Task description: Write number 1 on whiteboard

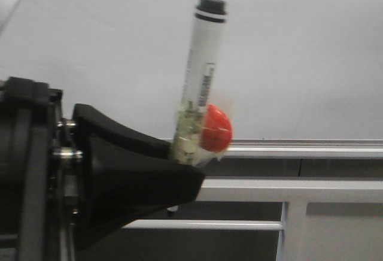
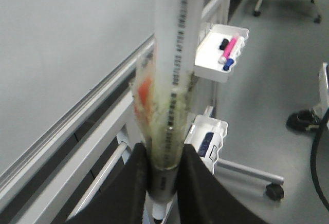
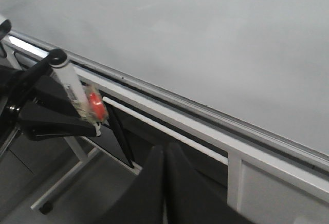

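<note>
The marker (image 1: 201, 63) stands almost straight up in my left gripper, so next I tilt the black end (image 1: 211, 8) over for my empty right gripper to take before writing.
The whiteboard (image 1: 299, 51) fills the background as a pale, glossy sheet, also across the left wrist view (image 2: 61, 44) and the right wrist view (image 3: 205, 39). No number 1 shows on the parts of it in view. My left gripper (image 1: 182, 162) (image 2: 163, 157) is shut on a white marker (image 1: 200, 75) (image 2: 175, 54) that stands nearly upright, black end up, in front of the board. Yellowed tape and a red lump (image 1: 215, 128) cling to its barrel. Whether the marker touches the board I cannot tell. My right gripper (image 3: 165, 154) is shut and empty, low before the frame.
A silver rail (image 1: 299, 148) runs along the board's bottom edge, with grey frame bars (image 1: 287, 189) below it. A white tray (image 2: 208, 54) holding pink and blue pens hangs on the frame, above a second white holder (image 2: 208, 142). A caster (image 2: 275, 190) stands on the floor.
</note>
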Controlling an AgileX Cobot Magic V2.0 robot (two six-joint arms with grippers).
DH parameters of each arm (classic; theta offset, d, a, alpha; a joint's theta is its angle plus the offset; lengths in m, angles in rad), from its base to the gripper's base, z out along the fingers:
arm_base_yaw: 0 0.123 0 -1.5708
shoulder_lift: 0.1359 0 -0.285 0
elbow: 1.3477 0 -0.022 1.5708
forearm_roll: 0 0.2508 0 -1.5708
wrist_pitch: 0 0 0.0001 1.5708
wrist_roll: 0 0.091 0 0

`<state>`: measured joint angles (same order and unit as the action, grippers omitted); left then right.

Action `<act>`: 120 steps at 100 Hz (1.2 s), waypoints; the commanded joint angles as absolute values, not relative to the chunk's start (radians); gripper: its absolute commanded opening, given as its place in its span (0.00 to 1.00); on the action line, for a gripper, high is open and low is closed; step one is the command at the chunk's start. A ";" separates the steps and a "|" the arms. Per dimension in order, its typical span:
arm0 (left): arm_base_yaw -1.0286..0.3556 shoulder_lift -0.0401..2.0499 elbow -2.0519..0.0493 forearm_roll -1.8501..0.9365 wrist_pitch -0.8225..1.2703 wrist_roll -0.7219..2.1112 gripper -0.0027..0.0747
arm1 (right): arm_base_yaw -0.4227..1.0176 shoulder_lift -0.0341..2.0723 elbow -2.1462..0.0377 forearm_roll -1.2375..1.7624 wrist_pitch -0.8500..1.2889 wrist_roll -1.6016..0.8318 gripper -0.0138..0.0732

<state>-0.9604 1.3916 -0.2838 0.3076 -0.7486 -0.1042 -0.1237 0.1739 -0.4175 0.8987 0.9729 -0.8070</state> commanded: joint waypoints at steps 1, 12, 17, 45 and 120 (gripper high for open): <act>-0.965 1.368 -0.372 0.371 -0.679 -0.127 0.01 | -0.122 0.199 -0.449 0.954 0.958 -0.865 0.09; -0.965 1.367 -0.456 0.432 -0.500 -0.146 0.01 | -0.122 0.229 -0.449 0.980 0.966 -0.873 0.09; -0.965 1.362 -0.479 0.455 -0.442 -0.160 0.01 | -0.122 0.255 -0.449 1.007 0.971 -0.896 0.09; -0.965 1.287 -0.537 0.528 -0.237 -0.162 0.01 | -0.122 0.450 -0.449 1.100 0.996 -1.054 0.09; -0.965 1.272 -0.629 0.701 -0.077 -0.162 0.01 | -0.008 0.813 -0.519 1.322 1.055 -1.292 0.51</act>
<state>-0.9604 1.2991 -0.5971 0.6874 -0.0461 -0.1509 -0.0496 0.7907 -0.4893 1.2453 1.0630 -1.2723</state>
